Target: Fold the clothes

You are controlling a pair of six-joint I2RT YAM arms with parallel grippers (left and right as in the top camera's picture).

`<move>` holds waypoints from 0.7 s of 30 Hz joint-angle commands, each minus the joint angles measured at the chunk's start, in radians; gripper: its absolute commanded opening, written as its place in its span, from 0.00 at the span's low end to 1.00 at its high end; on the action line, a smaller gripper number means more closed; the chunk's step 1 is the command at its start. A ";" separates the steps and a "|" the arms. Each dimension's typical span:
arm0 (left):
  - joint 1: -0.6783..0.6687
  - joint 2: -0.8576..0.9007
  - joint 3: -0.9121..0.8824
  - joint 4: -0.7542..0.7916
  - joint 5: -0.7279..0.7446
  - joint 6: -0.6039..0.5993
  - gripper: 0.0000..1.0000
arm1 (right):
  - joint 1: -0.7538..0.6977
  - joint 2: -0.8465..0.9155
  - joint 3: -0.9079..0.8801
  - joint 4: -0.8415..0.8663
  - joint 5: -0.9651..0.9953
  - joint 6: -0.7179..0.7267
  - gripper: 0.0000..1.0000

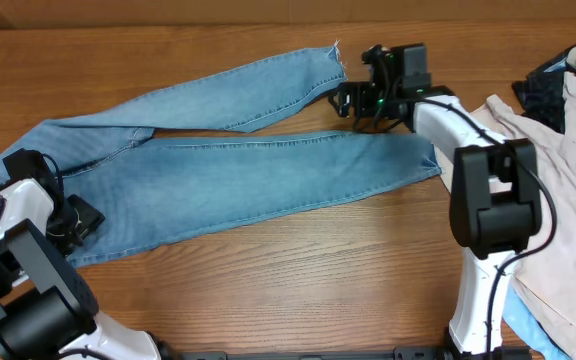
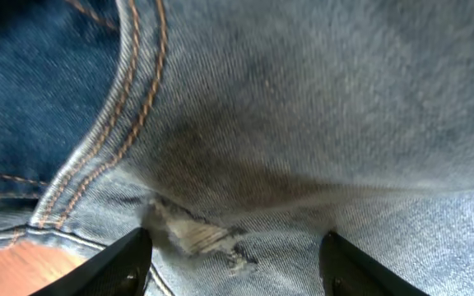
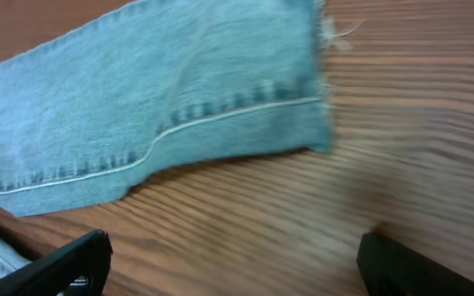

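Next, my right gripper pulls the frayed hem (image 1: pixel 339 68) tight while my left gripper stays part open at the waist end, because the jeans' upper leg bunches (image 1: pixel 103 138) near the waist.
The light-blue jeans (image 1: pixel 248 175) lie spread across the wooden table, waist at the left, two long legs running right. The upper leg ends in a frayed hem (image 1: pixel 330 62), which also shows in the right wrist view (image 3: pixel 303 99). My left gripper (image 1: pixel 76 218) is open over the waist end; the left wrist view shows denim with orange stitching and a frayed tear (image 2: pixel 196 237) between its fingers (image 2: pixel 237 263). My right gripper (image 1: pixel 346 100) is open just right of the upper hem, over bare wood between the two leg ends (image 3: pixel 233 263).
A heap of beige and dark clothes (image 1: pixel 558 150) lies at the right side of the table. The table's front strip (image 1: pixel 298 290) is bare wood. The right arm's base stands at the front right.
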 commanded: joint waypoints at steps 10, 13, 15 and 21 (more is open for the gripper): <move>-0.007 -0.005 -0.089 0.041 -0.022 0.002 0.67 | 0.071 0.108 0.004 0.209 0.046 0.111 1.00; -0.007 -0.005 -0.089 0.042 -0.022 0.002 0.67 | 0.070 0.122 0.004 0.271 0.093 0.201 0.98; -0.007 -0.005 -0.089 0.042 -0.022 0.002 0.67 | 0.070 0.133 0.004 0.309 0.134 0.268 0.96; -0.007 -0.005 -0.089 0.042 -0.022 0.002 0.67 | 0.076 0.140 0.004 0.368 0.213 0.415 0.70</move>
